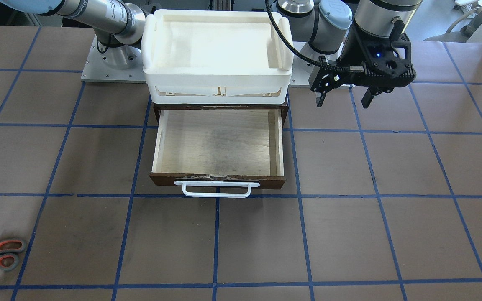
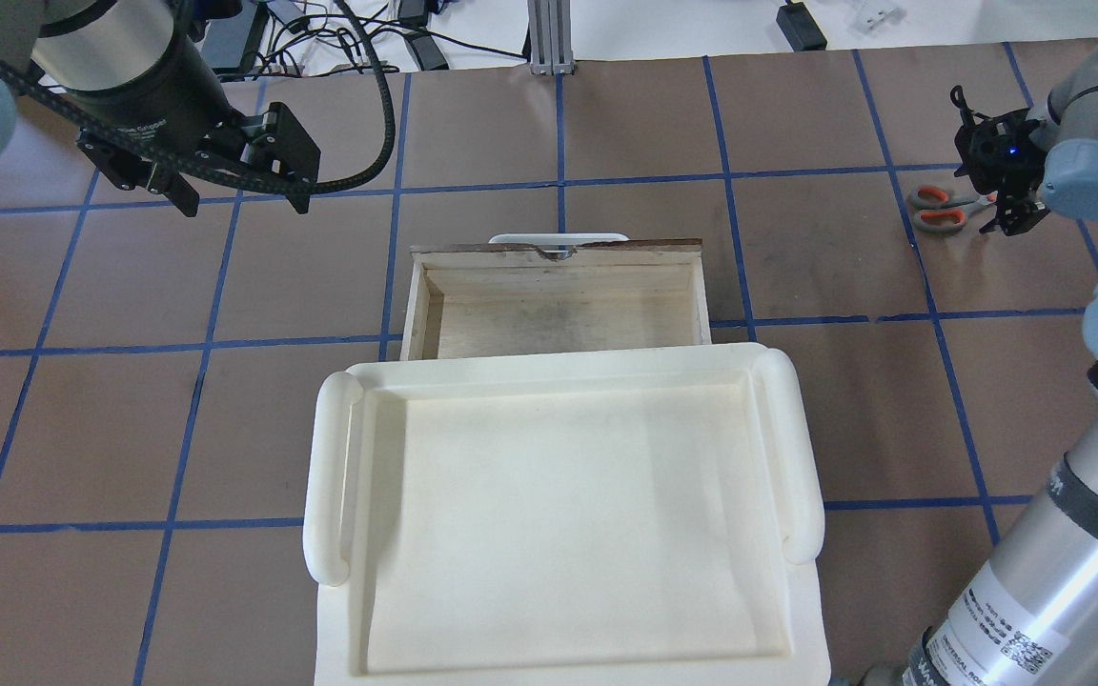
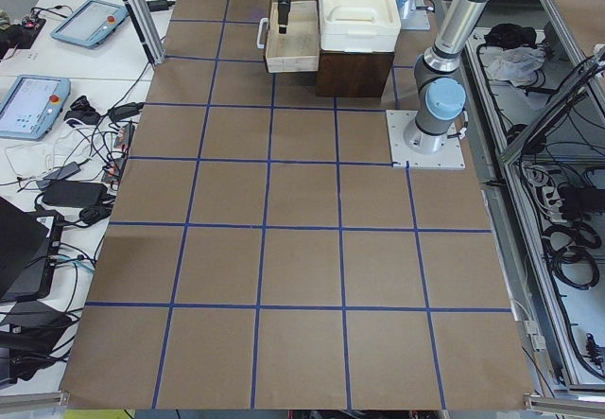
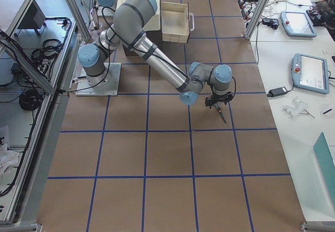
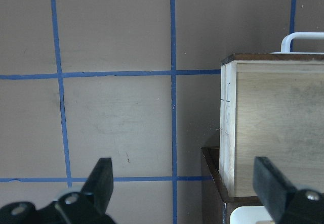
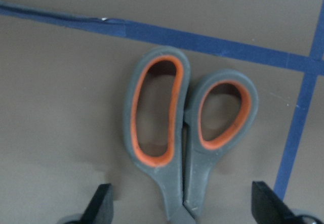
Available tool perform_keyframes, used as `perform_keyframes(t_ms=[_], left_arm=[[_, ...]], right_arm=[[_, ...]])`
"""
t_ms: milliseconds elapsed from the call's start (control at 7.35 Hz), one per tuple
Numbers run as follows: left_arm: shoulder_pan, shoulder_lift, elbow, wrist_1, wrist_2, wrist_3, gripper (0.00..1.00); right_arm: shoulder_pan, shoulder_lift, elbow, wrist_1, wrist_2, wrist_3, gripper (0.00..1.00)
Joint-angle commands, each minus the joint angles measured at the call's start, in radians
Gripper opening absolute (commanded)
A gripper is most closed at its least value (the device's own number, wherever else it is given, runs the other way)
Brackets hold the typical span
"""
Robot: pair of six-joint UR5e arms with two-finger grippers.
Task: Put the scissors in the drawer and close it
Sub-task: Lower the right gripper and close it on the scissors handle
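I expect the scissors to stay closed, with their hidden blades together, when I lift and carry them, because the grey handles meet side (image 6: 185,118) by side.
The scissors (image 6: 177,148), grey handles lined orange, lie flat on the brown table far to my right; they also show in the overhead view (image 2: 935,208) and the front view (image 1: 4,253). My right gripper (image 6: 185,211) is open, low over them, with a finger on each side just below the handle loops; the blades are hidden under it. The drawer (image 1: 218,180) is pulled open, pale and empty inside, white loop handle (image 1: 217,189) on its dark front. My left gripper (image 1: 343,100) is open and empty, hovering beside the cabinet on my left of the drawer (image 5: 273,128).
A white plastic tray (image 1: 218,77) sits on top of the dark cabinet above the drawer and hangs over its back part (image 2: 330,476). Blue tape lines grid the table. Operator desks with tablets and cables stand beyond the far edge (image 4: 303,69).
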Motion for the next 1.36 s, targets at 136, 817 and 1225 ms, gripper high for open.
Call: perform_keyframes(t_ms=[136,817,1225], left_arm=[[0.0,0.0,0.0,0.0,0.0,0.0,1.0],[0.0,0.0,0.0,0.0,0.002,0.0,1.0],[0.0,0.0,0.0,0.0,0.0,-0.003,1.0]], right_arm=[[-0.001,0.01,0.0,-0.012,-0.007,-0.005,0.83],[0.001,0.001,0.002,-0.01,-0.041,-0.006,0.0],[0.01,-0.071,0.003,0.002,-0.043,0.004,0.0]])
